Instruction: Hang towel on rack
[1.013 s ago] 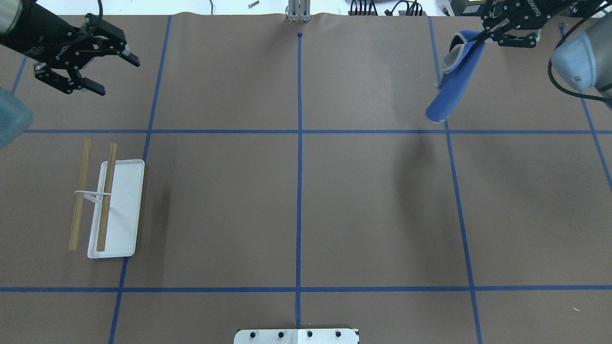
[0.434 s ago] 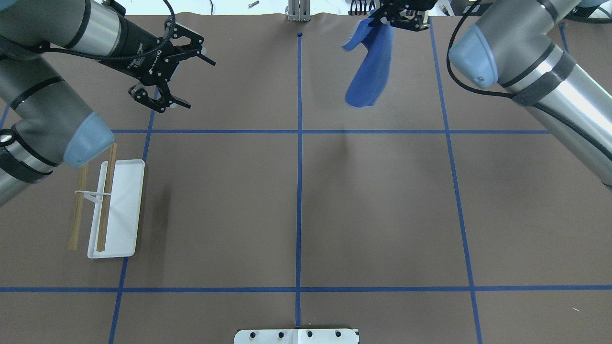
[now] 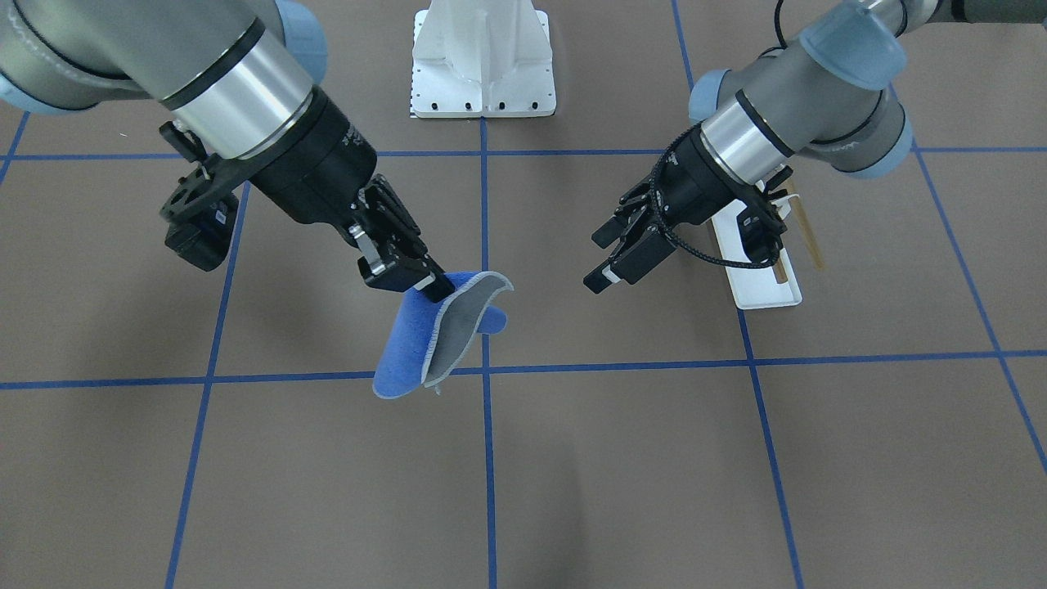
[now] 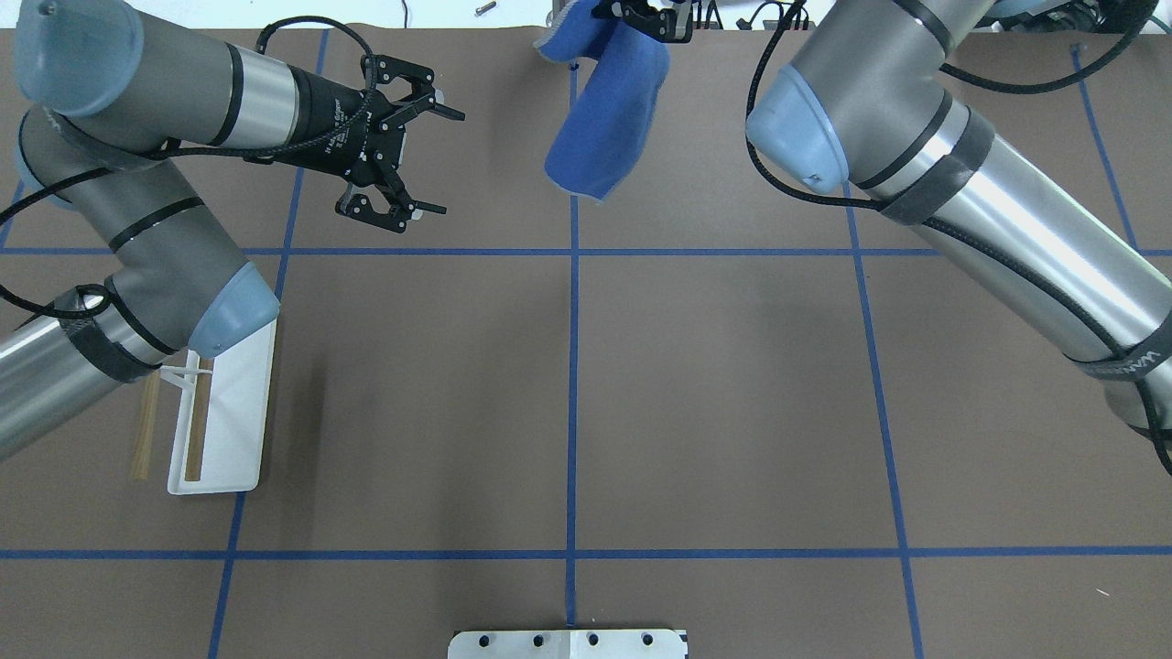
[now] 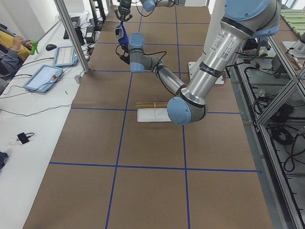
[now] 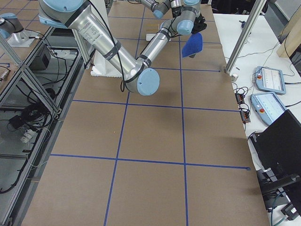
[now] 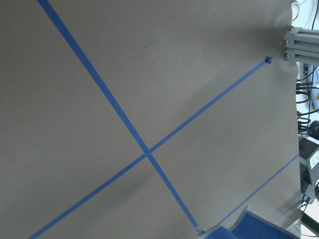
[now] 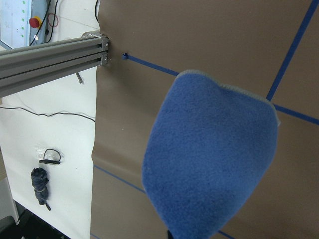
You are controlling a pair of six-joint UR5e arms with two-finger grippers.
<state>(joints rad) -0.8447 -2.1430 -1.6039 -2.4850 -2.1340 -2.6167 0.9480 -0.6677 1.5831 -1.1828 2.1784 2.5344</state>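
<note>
I see the royal-blue towel (image 3: 404,343) drooping in a limp fold (image 3: 461,328), so it will trail and drape over the wooden dowels when I carry it across the rack.
The royal-blue towel (image 4: 604,119) hangs in the air at the far middle of the table, pinched at its top corner by my right gripper (image 4: 641,20), which is shut on it. In the front-facing view the towel (image 3: 405,364) shows its grey underside, folded below the right gripper (image 3: 433,286). It covers about a quarter of the right wrist view (image 8: 214,154). My left gripper (image 4: 451,163) is open and empty, left of the towel and apart from it; it also shows in the front-facing view (image 3: 597,262). The rack (image 4: 229,430) stands at the left, partly hidden by my left arm, with its wooden dowels (image 4: 194,448) bare.
The large white bolted pedestal (image 3: 483,57) is at the robot's side of the table. A metal post (image 8: 55,55) stands at the far table edge, close behind the towel. Blue tape lines (image 4: 573,366) cross the brown table cover. Operators' tablets (image 5: 45,76) lie beyond the far edge.
My right arm has carried the towel leftward to the table's centre line. My left gripper has moved right toward the centre, still open, and its arm now covers the rack's far end.
</note>
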